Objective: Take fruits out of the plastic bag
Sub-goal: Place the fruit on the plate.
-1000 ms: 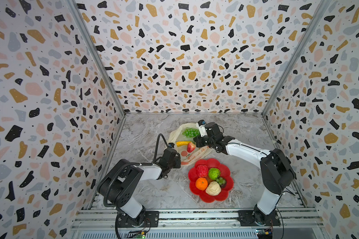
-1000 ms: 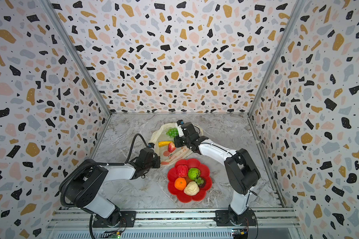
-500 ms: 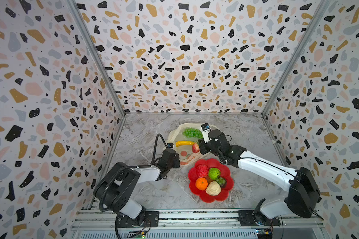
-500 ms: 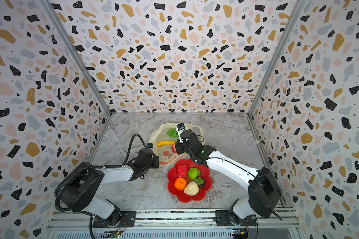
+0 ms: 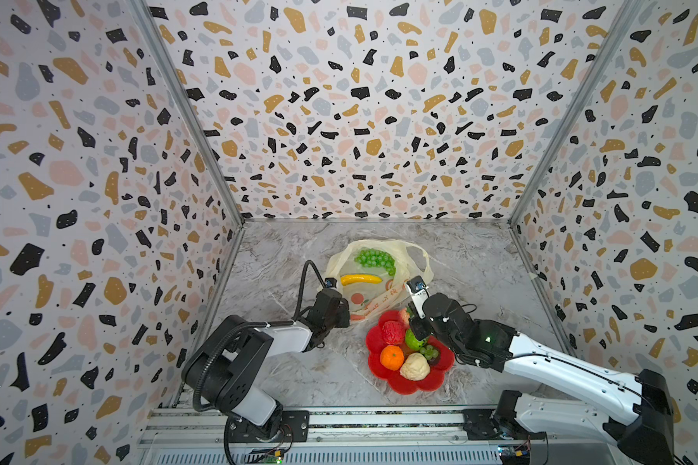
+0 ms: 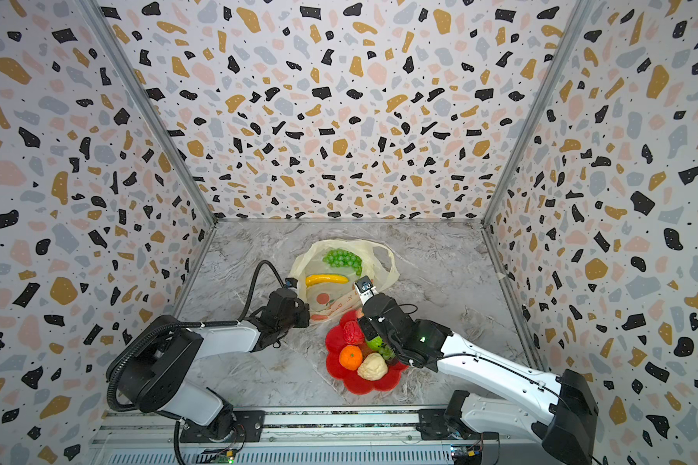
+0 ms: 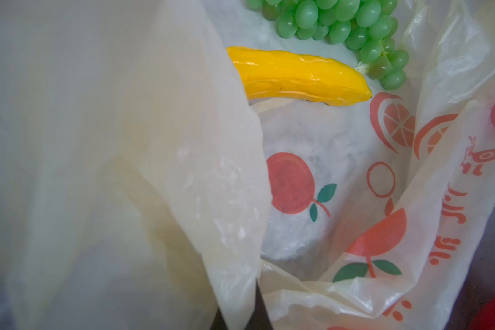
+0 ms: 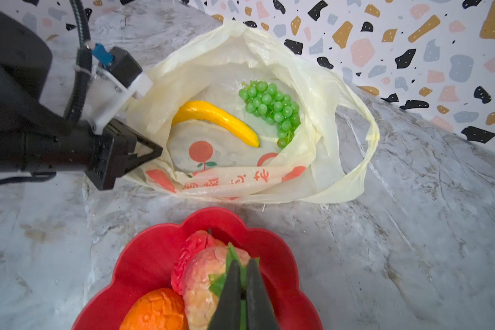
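Observation:
The strawberry (image 8: 204, 280) hangs by its leaves, clear of the plastic bag. My right gripper should keep carrying it until it sits in the red dish's middle (image 5: 404, 348).
The plastic bag (image 5: 383, 301) (image 6: 339, 306) lies open on the marble floor. A green grape bunch (image 5: 373, 259) (image 8: 272, 105) and a yellow banana (image 5: 359, 279) (image 7: 297, 77) rest in its mouth. My left gripper (image 7: 242, 314) (image 8: 155, 151) is shut on the bag's near rim and holds it up. My right gripper (image 8: 242, 274) is shut on the green leaves of a pink-red strawberry (image 8: 203, 274), hanging just over the red dish (image 5: 408, 387) (image 8: 143, 257). In the dish sit an orange (image 5: 391, 357), a bumpy red fruit (image 5: 391, 332), a green one (image 5: 414, 340) and a cream knobbly one (image 5: 416, 366).
The dish stands just in front of the bag, close to the right arm's wrist (image 5: 444, 314). A bag handle (image 8: 366, 160) loops out towards the back right. Patterned walls close in the floor on three sides; a metal rail (image 5: 339, 420) runs along the front.
My right arm has drawn back from the bag's mouth to above the dish, carrying the strawberry with it. The left gripper has kept its hold on the bag's rim.

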